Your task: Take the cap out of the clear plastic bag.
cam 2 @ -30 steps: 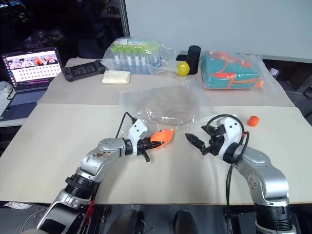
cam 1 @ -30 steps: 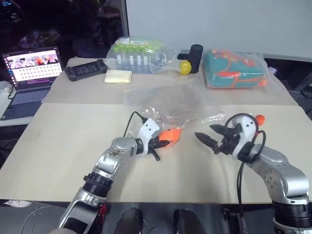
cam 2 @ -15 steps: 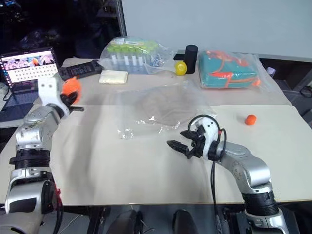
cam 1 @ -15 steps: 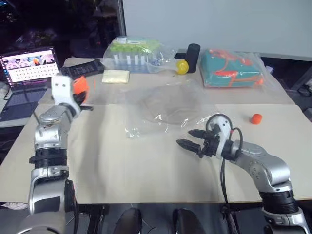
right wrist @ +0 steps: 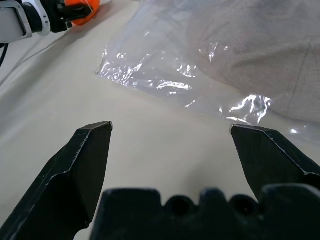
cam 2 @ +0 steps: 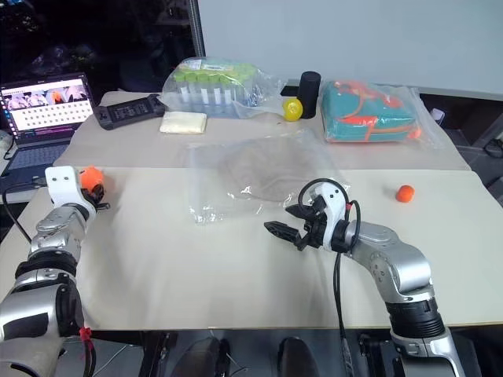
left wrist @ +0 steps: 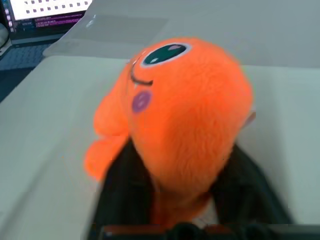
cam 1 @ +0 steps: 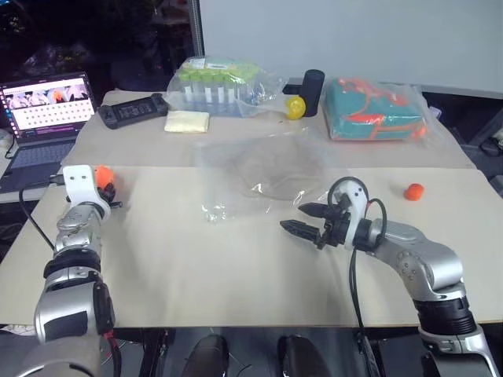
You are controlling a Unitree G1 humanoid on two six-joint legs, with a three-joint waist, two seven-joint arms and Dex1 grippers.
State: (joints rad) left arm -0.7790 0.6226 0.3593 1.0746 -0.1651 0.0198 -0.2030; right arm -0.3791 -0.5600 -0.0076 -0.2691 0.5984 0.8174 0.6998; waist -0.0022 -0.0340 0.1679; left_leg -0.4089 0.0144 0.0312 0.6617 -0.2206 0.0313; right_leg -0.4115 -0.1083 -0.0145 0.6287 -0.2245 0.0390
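The clear plastic bag is far from my left gripper, so my right gripper should pinch the plastic next to the beige cap and swing the bag closer.
The clear plastic bag lies flat and crinkled in the middle of the table. The beige cap rests inside it and shows through the plastic. My right gripper stands open just in front of the bag's near edge, pointing left, with nothing between its fingers. My left gripper is at the far left of the table, well away from the bag. Its two black fingers flank an orange plush toy with a drawn face.
Along the back stand a laptop, a black controller, a pale yellow pad, a bag of green-topped tubes, a yellow ball, a black cylinder and a bagged teal-and-orange item. A small orange-red bottle cap lies right.
My left arm swung from the bag's near edge to the far left, carrying the orange plush toy, then sank toward the table. The right gripper edged slightly left and stayed open.
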